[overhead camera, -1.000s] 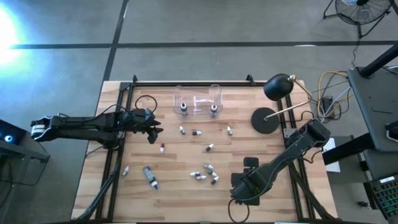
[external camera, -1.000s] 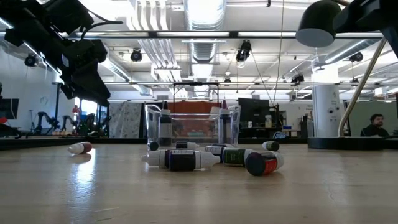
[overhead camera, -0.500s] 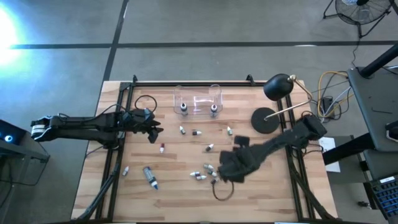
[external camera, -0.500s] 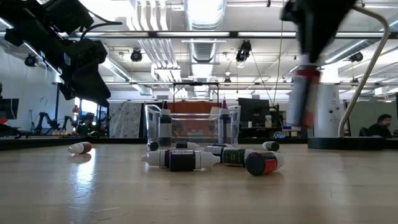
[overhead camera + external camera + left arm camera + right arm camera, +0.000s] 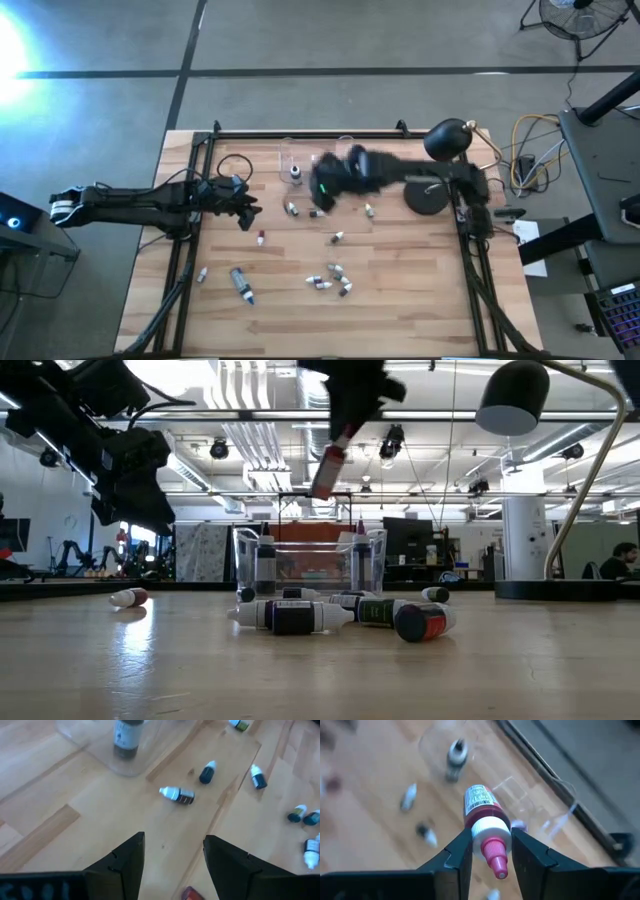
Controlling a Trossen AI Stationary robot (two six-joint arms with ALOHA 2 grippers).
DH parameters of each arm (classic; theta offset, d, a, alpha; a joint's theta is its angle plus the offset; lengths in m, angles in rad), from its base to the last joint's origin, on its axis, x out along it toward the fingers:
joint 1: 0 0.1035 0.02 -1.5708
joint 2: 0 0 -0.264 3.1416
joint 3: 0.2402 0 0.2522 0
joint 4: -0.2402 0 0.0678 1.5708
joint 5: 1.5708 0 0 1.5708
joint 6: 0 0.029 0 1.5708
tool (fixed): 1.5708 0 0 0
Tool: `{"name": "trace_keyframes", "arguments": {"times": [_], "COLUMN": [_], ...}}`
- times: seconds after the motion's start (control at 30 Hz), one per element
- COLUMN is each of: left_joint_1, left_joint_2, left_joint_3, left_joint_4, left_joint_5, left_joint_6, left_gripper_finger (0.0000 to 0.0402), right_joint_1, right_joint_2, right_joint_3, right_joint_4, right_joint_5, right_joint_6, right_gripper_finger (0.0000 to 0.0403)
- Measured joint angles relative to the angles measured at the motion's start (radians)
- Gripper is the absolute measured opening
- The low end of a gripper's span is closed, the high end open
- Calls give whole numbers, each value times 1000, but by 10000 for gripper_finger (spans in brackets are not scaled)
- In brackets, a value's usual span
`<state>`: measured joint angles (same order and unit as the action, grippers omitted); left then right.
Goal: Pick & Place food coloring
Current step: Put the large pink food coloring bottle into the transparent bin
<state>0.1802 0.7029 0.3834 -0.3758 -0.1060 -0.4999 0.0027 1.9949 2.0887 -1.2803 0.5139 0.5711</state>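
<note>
My right gripper is carrying the red bottle (image 5: 327, 472), which hangs body end down from its white collar. It should carry on carrying the bottle until the bottle stands in the clear plastic box (image 5: 320, 153).
My right gripper (image 5: 491, 840) is shut on a red food coloring bottle (image 5: 481, 806) with a white collar and a pink tip. It holds the bottle high over the clear plastic box (image 5: 300, 152) at the table's far side; the low view shows the bottle (image 5: 328, 465) above the box (image 5: 310, 560). Two bottles (image 5: 265, 565) (image 5: 358, 560) stand upright in the box. Several small bottles lie loose on the table (image 5: 337, 237) (image 5: 330, 275), and a grey tube (image 5: 241, 283) lies at the near left. My left gripper (image 5: 247, 212) hovers open at the left, over bare wood (image 5: 174, 840). My right gripper pinches the red bottle at its white collar (image 5: 490, 826), one finger (image 5: 460, 851) on each side. The fingers slant down from above. The bottle is lifted clear of everything and hangs tilted below the gripper (image 5: 350, 405), its body end lowest.
A black desk lamp stands at the far right, its base (image 5: 428, 192) on the table and its head (image 5: 447, 140) above. A black frame rail (image 5: 300, 133) runs along the table's far edge. Bare wood lies along the near edge.
My right gripper has swung from the table's near right toward the far edge and the clear box, rising and turning as it went. The red bottle travelled with it, hung upright half a second ago and is now tilted, high above the box.
</note>
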Motion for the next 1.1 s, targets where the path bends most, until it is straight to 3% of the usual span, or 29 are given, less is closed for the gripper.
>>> {"name": "trace_keyframes", "arguments": {"times": [0.1, 0.2, 0.4, 0.5, 0.63, 1.0, 1.1], "left_joint_1": [0, 0, -2, -2, -2, -2, -2], "left_joint_2": [0, 0, 0, 0, 0, 0, 0], "left_joint_3": [-16, -32, -44, -44, -44, -44, -44], "left_joint_4": [1, -3, -1, 2, 2, 3, 2], "left_joint_5": [11, 18, 19, 19, 19, 19, 19], "left_joint_6": [-1, -12, -53, -52, -47, -45, -45], "left_gripper_finger": [177, 177, 177, 177, 177, 177, 177], "right_joint_1": [-71, -96, -130, -145, -181, -287, -324], "right_joint_2": [92, 179, 196, 196, 196, 198, 199], "right_joint_3": [150, 272, 170, 150, 132, 62, 26], "right_joint_4": [-31, -116, -131, -113, -93, -66, -67], "right_joint_5": [-74, -78, -38, -2, -51, -28, -87], "right_joint_6": [30, 86, 286, 290, 282, 280, 299], "right_gripper_finger": [104, 104, 104, 104, 104, 104, 104]}}
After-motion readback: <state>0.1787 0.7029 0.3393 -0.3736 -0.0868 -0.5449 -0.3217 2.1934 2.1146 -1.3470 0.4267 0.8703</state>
